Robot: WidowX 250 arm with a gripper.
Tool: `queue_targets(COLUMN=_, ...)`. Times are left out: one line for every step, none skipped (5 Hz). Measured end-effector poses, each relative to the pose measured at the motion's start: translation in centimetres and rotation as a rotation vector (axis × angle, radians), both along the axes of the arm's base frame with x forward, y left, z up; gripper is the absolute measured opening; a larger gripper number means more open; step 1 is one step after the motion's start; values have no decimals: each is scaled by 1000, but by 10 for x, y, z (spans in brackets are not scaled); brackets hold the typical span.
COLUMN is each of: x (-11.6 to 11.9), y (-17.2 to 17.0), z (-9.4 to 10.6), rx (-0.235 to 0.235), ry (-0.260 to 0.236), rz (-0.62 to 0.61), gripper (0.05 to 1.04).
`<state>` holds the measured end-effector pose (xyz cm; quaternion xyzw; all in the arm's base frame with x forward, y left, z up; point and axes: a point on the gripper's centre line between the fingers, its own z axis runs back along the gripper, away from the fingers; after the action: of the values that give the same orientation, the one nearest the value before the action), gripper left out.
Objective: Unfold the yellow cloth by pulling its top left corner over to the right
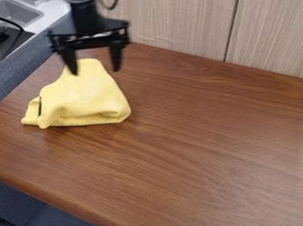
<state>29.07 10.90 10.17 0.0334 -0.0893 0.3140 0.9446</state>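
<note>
I expect the yellow cloth to spread out longer while its far corner stays behind when I pull it, because folds gather along the cloth's lower edge.
My gripper (96,69) hangs at the upper left of the camera view, its two fingers spread apart with nothing held. Below it a yellow cloth (83,99) lies crumpled on the brown wooden table (206,145), toward the table's left side. The cloth's narrow peak points up toward the gripper, close to the left fingertip; whether they touch I cannot tell. Folds run along the cloth's lower edge, and a small dark mark shows near its left corner.
A light wood-panelled wall (181,22) runs behind the table's back edge. At the upper left are a metal sink (15,11) and a dark appliance with a black cable. The table's front edge (63,203) slants across the lower left, above dark blue seating.
</note>
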Motion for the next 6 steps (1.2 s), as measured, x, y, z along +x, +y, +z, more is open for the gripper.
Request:
queue_targets(x=-14, y=24, z=3, rx=-18, ry=-21, rz=68, gripper=999)
queue_targets(x=-28, y=46, z=1, rx=-26, ry=-19, rz=131, gripper=999)
queue_targets(x=-38, y=53, z=-11, rx=-57, ry=-40, rz=165, gripper=999)
queue_targets(x=-46, y=56, z=-31, rx=-31, ry=-22, rz=171, gripper=999)
queue_targets(x=-50, y=61, z=-52, rx=-58, ry=20, rz=193, gripper=999)
queue_targets(x=-57, y=65, z=-67, rx=-80, ry=66, rz=213, gripper=999)
